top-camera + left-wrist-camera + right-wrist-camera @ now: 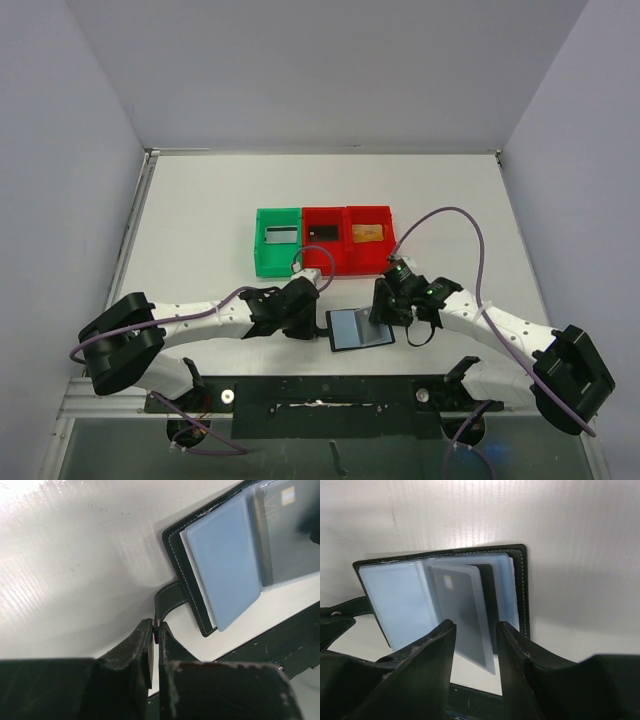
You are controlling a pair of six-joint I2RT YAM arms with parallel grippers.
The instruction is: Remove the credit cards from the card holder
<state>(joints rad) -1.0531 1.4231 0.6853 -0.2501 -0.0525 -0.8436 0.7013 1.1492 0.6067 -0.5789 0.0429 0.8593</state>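
Note:
The clear pocket is raised and my left gripper is holding only the closure tab, so next my left gripper should let go of the tab and press the turned pocket down with closed fingertips at the holder's edge.
The card holder lies open on the table between my two arms, blue-grey pockets up. My left gripper is shut on its black closure tab at the holder's left edge. My right gripper stands open just above the right half of the card holder, jaws either side of a raised clear pocket. A dark grey credit card sits inside that pocket. Three more credit cards lie in the bins: a greyish one, a black one and a tan-gold one.
A green bin and two red bins stand in a row just behind the card holder. The table's near edge with a black rail runs right below it. Grey walls close in both sides.

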